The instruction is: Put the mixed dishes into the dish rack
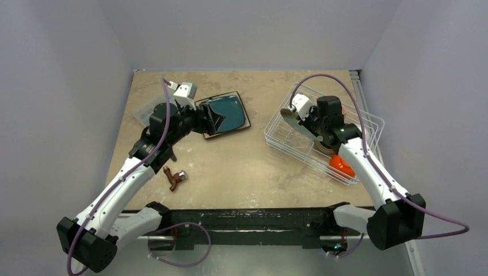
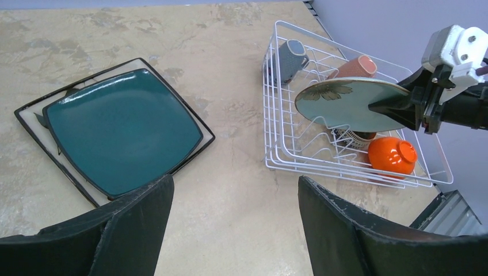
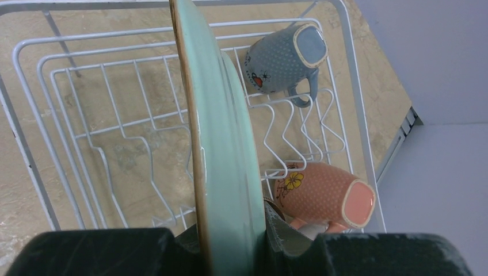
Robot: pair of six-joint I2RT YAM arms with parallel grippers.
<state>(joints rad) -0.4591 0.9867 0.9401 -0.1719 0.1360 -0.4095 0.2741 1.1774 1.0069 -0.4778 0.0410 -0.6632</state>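
The pale green plate on edge is between the rack's wires. My right gripper should keep lowering the plate until it rests there, and then let go.
My right gripper is shut on the edge of a round pale green plate with a tan rim and leaf pattern, and holds it on edge between the wires of the white wire dish rack. In the rack lie a pale blue mug, a pink mug, an orange bowl and a dark patterned bowl partly hidden under the plate. My left gripper is open and empty, just over the near edge of a dark teal square plate stacked on a square dark-rimmed plate.
A small brown pipe fitting lies on the table near the left arm. A clear plastic box sits at the back left, partly hidden behind the left arm. Walls close in the table on the left, back and right.
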